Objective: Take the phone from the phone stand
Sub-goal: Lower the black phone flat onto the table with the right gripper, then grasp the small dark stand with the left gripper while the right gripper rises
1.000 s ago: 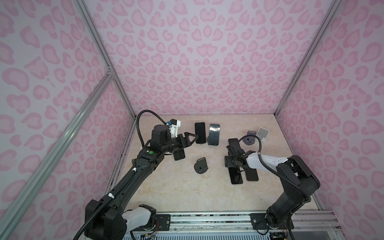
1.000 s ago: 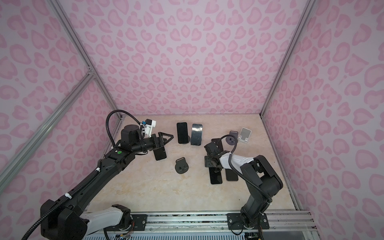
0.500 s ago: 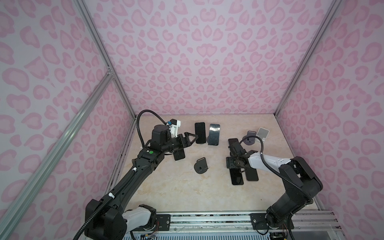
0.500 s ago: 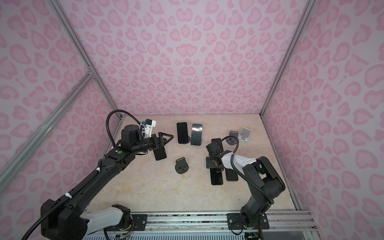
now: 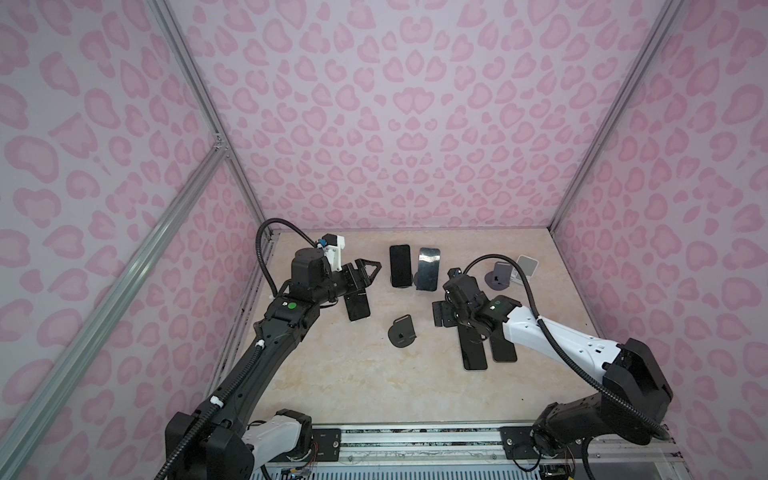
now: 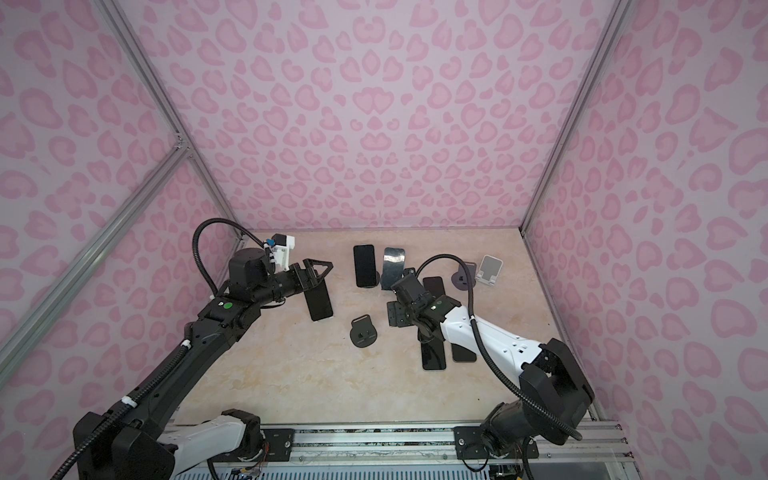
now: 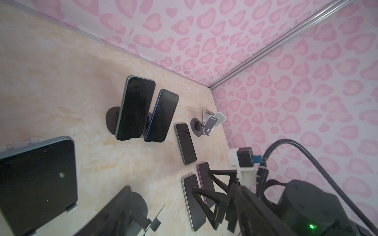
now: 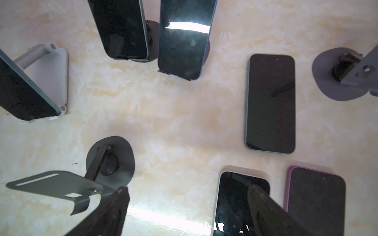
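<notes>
I should have my left gripper first clear the empty black stand to its own side, since it sits mid-table in front of the phones still on stands.
Three dark-screened phones lean on stands. One phone rests on a white stand at the left. My left gripper hovers just beside its upper end, open, with nothing between the fingers. Two more phones stand side by side on dark round-based stands at the back. My right gripper is open wide, raised over a white-edged phone lying flat.
A purple phone and a teal phone also lie flat on the table. An empty black stand sits mid-table. An empty grey stand and a small white stand are at the back right. Pink walls close three sides.
The right gripper's jaws have spread wider above the flat white-edged phone, and the gripper has risen and moved sideways. The left arm has moved a little to the left; its nearby phone has not moved.
</notes>
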